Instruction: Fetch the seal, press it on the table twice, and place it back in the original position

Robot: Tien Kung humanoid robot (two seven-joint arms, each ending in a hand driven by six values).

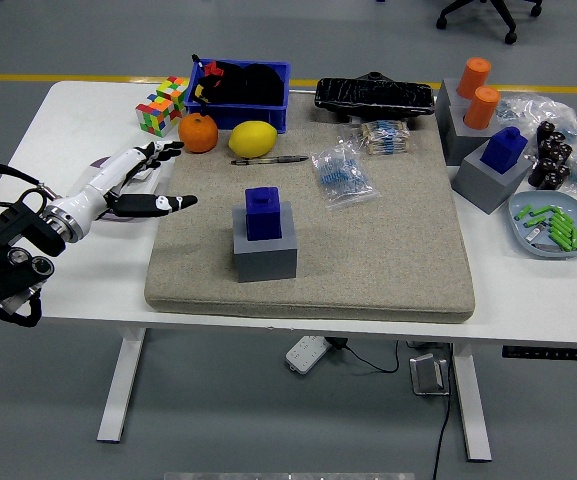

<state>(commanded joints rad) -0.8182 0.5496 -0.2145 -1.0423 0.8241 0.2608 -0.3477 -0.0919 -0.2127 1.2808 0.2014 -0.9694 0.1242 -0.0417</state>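
I expect the blue seal (263, 213) to come free from a square hollow in the grey block when I lift it, because the grey block's top (287, 224) goes all around the blue seal's foot.
A blue seal (263, 213) stands upright on a grey block base (265, 254) near the middle of the beige mat (368, 260). My left hand (148, 180) reaches in from the left edge, hovering over the mat's left border with its fingers spread and nothing in them. It is a hand's width left of the seal and not touching it. The right arm is out of view.
A second blue seal (507, 146) on a grey base (490, 178) and two orange seals (479, 92) stand at the right. An orange (198, 132), lemon (253, 138), pen (270, 159), blue bin (240, 90), puzzle cubes (163, 104), bagged parts (341, 172) and a dish (553, 226) lie around.
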